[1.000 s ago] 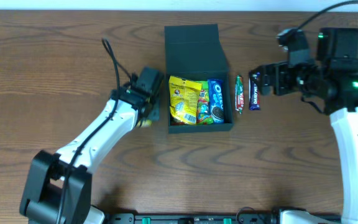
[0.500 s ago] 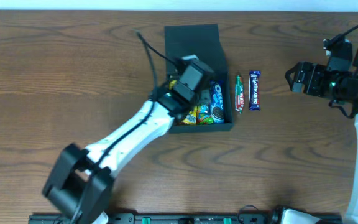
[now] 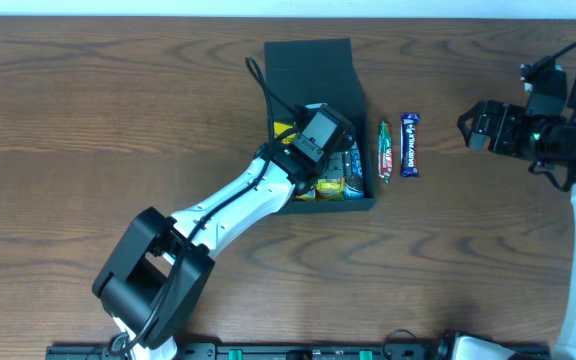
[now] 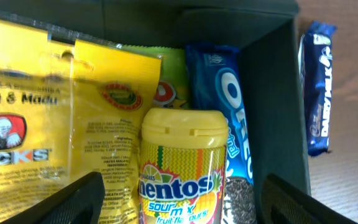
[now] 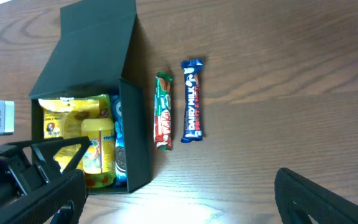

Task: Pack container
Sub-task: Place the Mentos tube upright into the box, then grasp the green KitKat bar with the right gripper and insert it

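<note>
The container's opening has my left gripper hanging over it, so I should move that gripper back out of the way before my right gripper brings in the green-and-red bar.
The dark green container stands mid-table with its flap lid open at the back. Inside lie a yellow snack packet, a green packet, an Oreo pack and a yellow Mentos bottle. My left gripper hangs over the container. In the left wrist view it is open, its fingers wide on either side of the Mentos bottle and not touching it. My right gripper is open and empty, to the right of the bars.
A green-and-red bar and a blue Dairy Milk bar lie side by side on the wooden table just right of the container. Both also show in the right wrist view, the green bar and the Dairy Milk bar.
My left arm swung from the container's left side to over its inside, bringing the Mentos bottle there. My right gripper drew back to the right, away from the bars.
</note>
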